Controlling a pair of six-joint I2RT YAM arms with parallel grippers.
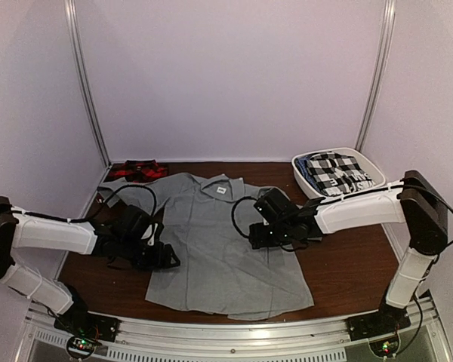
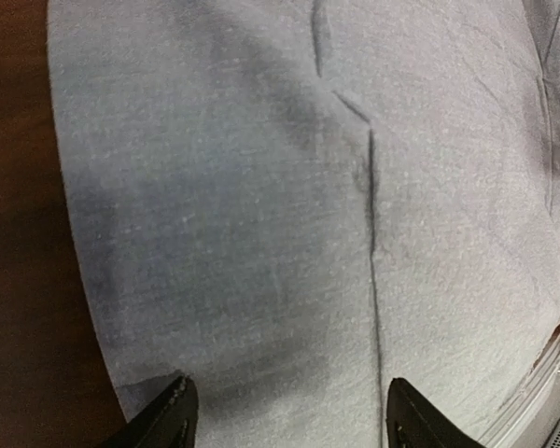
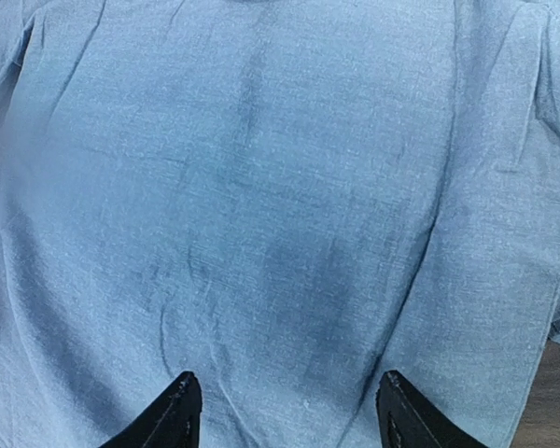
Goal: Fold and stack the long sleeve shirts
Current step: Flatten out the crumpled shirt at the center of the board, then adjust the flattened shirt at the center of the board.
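Note:
The grey shirt's collar (image 1: 221,189) is folded over toward the shirt's hem and its tag is showing. Next, my right gripper opens the collar toward the back before folding.
A light grey long sleeve shirt (image 1: 219,249) lies flat in the middle of the table, collar toward the back. A red-and-black plaid shirt (image 1: 136,170) sits crumpled at the back left corner. My left gripper (image 1: 168,260) hovers over the grey shirt's left edge. In the left wrist view the left gripper (image 2: 289,415) is open, with only grey cloth (image 2: 261,233) beneath it. My right gripper (image 1: 254,235) hangs over the shirt's right half. The right wrist view shows the right gripper (image 3: 287,411) open above smooth cloth (image 3: 261,187), holding nothing.
A white bin (image 1: 300,175) at the back right holds black-and-white checked cloth (image 1: 338,173). Bare brown table (image 1: 347,264) shows right of the shirt and along its left edge (image 2: 19,233). Walls close in the back and both sides.

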